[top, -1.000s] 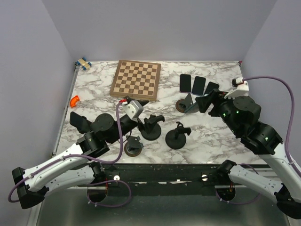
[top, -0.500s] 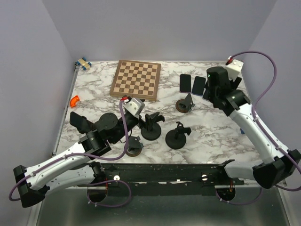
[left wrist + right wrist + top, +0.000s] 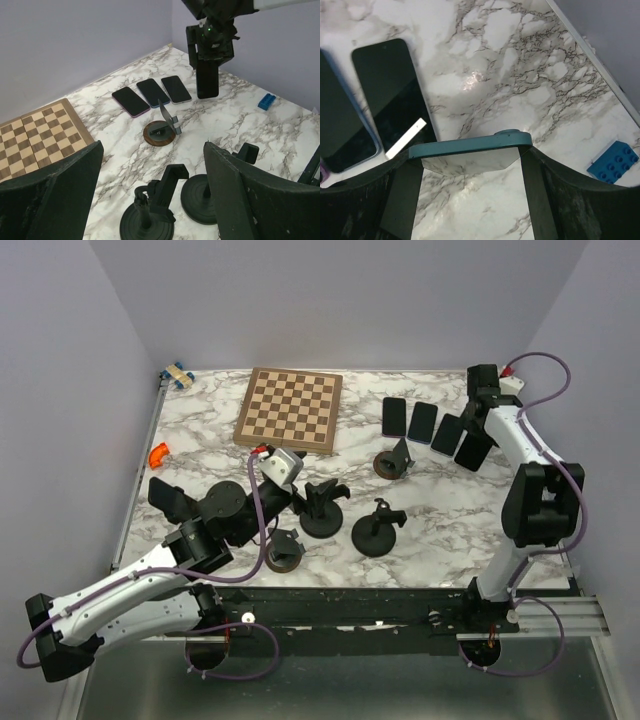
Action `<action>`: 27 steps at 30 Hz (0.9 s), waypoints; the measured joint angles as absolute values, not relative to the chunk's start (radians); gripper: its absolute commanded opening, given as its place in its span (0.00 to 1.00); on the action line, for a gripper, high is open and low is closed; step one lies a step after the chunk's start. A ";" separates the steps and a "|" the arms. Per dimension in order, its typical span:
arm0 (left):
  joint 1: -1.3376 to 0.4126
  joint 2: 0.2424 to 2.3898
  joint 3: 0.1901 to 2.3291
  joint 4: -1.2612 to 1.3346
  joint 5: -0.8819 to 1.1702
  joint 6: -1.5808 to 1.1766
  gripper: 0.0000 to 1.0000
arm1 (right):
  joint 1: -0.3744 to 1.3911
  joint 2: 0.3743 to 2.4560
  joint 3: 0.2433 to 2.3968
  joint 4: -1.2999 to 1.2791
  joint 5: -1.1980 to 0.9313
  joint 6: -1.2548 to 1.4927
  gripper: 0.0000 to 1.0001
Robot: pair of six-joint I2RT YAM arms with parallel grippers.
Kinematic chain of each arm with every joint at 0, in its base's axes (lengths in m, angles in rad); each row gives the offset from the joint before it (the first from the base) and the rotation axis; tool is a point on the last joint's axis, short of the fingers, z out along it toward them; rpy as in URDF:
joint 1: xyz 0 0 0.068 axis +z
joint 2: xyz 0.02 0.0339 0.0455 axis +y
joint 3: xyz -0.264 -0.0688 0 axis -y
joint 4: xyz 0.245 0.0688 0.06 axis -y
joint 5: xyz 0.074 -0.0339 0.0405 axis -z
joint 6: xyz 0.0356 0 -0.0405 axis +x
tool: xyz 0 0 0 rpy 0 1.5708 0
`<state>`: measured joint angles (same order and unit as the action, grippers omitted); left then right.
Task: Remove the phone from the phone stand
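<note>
The teal phone (image 3: 474, 451) is hanging by its upper end over clear marble (image 3: 452, 107) next to the flat phones. My right gripper should keep letting it down until it lies flat.
My right gripper (image 3: 480, 412) is shut on a teal-cased phone (image 3: 472, 448), gripping its upper end. The phone hangs upright over the table, just right of a row of three phones (image 3: 422, 422) that lie flat. The right wrist view shows the teal phone (image 3: 470, 145) edge-on between my right gripper's (image 3: 470, 161) fingers, and the left wrist view shows the held phone (image 3: 206, 79) too. The phone stand (image 3: 393, 462), with a brown round base, stands empty left of the held phone; it also shows in the left wrist view (image 3: 162, 131). My left gripper (image 3: 298, 498) is open and empty.
Two black stands (image 3: 322, 510) (image 3: 377, 528) stand mid-table in front of my left gripper (image 3: 152, 147). A brown-based stand (image 3: 283, 550) sits below it. A chessboard (image 3: 290, 408) lies at the back. A blue brick (image 3: 615, 160) lies near the right edge. An orange piece (image 3: 158, 453) lies at the left.
My right arm has stretched out to the far right and moved the phone away from the stand, to just right of the row of phones. My left arm has barely moved.
</note>
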<state>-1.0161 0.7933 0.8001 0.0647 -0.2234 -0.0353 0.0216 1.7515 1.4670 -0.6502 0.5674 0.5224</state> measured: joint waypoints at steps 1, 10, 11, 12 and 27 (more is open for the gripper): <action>-1.016 0.790 0.801 0.065 -0.223 -0.036 0.89 | 0.009 1.790 1.481 -0.652 0.563 0.521 0.01; -1.017 0.772 0.802 0.065 -0.223 -0.042 0.89 | -0.081 2.019 1.618 -0.660 0.530 0.493 0.08; -1.017 0.772 0.802 0.065 -0.222 -0.042 0.89 | -0.089 2.031 1.627 -0.660 0.519 0.492 0.11; -1.017 0.772 0.802 0.065 -0.221 -0.043 0.89 | -0.097 2.044 1.637 -0.661 0.505 0.489 0.13; -1.017 0.791 0.803 0.065 -0.217 -0.050 0.89 | -0.126 2.254 1.800 -0.676 0.396 0.481 0.42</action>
